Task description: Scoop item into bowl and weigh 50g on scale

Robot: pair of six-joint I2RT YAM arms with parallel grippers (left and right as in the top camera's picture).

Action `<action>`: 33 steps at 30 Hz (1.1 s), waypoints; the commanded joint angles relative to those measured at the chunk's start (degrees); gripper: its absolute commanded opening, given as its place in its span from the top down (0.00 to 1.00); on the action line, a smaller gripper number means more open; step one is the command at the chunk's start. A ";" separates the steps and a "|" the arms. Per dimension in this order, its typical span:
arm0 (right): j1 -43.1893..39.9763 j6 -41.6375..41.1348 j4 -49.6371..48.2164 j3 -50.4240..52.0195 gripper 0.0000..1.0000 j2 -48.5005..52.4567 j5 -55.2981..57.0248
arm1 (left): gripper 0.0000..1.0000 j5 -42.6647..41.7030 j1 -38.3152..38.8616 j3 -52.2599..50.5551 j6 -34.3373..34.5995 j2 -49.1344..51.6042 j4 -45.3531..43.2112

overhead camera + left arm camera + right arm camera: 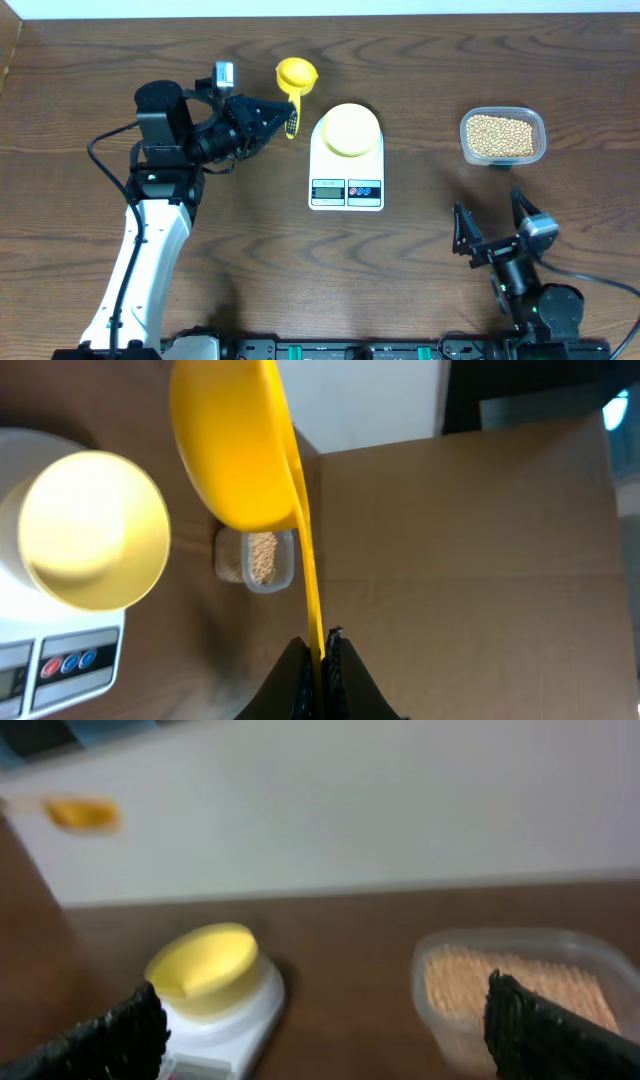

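The scoop is in my left gripper, across the scale from the tub of beans (503, 136), so next my right gripper grabs the scoop by its handle (295, 108) before scooping.
The pale yellow bowl (348, 129) sits empty on the white scale (346, 186) at the table's middle; both show in the left wrist view (92, 530) (40, 660) and right wrist view (205, 963) (235, 1020). The beans (500, 135) fill a clear tub (503, 157) at the right, also in the left wrist view (262, 555) and right wrist view (520, 990). My left gripper (285, 120) (322, 650) is shut on the handle of a bright yellow scoop (296, 75) (240, 450), left of the scale. The scoop looks empty. My right gripper (490, 222) (325, 1020) is open and empty, near the front right.
A cardboard-coloured surface (470, 560) fills the right of the left wrist view. A pale wall (350, 810) stands behind the table. Bare wooden tabletop (420, 260) lies between the scale and my right gripper.
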State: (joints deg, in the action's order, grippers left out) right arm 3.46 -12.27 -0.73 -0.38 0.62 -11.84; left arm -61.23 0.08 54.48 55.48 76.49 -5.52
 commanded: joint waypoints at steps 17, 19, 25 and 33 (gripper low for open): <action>0.26 -1.03 5.05 0.07 0.01 2.40 11.96 | 0.93 -1.14 -0.04 1.38 3.19 -0.63 -2.56; 0.26 -1.03 5.05 0.07 0.01 3.34 11.96 | 0.93 -1.14 -0.04 1.38 3.17 -0.63 -2.56; 0.26 -1.01 5.03 0.07 0.01 6.54 11.93 | 0.93 -1.11 -0.04 1.38 3.17 -0.63 -2.60; 0.26 -1.01 4.07 0.07 0.01 8.15 11.91 | 0.93 -1.14 -0.04 1.38 3.56 -0.63 -2.58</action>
State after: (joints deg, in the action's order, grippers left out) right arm 3.46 -12.62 3.90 -0.38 8.71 -0.58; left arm -61.41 0.08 54.48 58.74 76.49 -7.75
